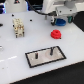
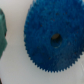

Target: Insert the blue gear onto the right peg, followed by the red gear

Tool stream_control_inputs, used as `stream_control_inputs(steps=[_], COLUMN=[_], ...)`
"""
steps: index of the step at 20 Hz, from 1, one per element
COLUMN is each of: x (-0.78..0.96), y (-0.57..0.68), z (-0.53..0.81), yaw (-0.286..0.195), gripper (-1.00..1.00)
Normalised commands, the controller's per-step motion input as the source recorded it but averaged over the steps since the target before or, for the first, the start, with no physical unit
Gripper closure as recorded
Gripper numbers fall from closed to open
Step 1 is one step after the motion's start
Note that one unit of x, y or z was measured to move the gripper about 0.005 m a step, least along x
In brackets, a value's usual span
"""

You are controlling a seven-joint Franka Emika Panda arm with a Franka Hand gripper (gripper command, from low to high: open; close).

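I expect the blue gear (image 1: 59, 21) to go down flat to the plate when I lower it over its peg, because the centre hole (image 2: 56, 39) is round and open.
The blue gear (image 1: 60, 22) lies flat on the white table at the back of the exterior view's right. It fills the wrist view (image 2: 52, 40), its dark centre hole showing. My gripper (image 1: 56, 19) hangs right over it, open, with teal-green fingers to either side; one finger shows in the wrist view. The red gear (image 1: 56, 34) lies on the table a little nearer than the blue one. The black-rimmed grey plate (image 1: 57, 54) lies nearer still. The right peg (image 1: 50, 50) stands dark and upright on it, bare.
A similar dark post (image 1: 36, 56) stands on the plate's other side. A beige block-like object (image 1: 18, 27) stands at the exterior view's left. That blurred teal-green finger (image 2: 2, 35) shows at the wrist view's edge.
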Motion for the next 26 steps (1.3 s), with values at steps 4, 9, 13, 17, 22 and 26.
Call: stream_control_inputs(steps=[4, 9, 13, 17, 22, 26], x=[-0.13, -0.1, -0.15, -0.05, 0.34, 0.54], y=[0.01, 0.01, -0.03, -0.06, -0.19, -0.28], z=[-0.06, -0.05, -0.09, 0.12, 0.56, 0.62], yaw=[0.0, 0.0, 0.0, 0.0, 0.0, 0.0], gripper=[1.0, 1.0, 1.0, 1.0, 1.0, 1.0])
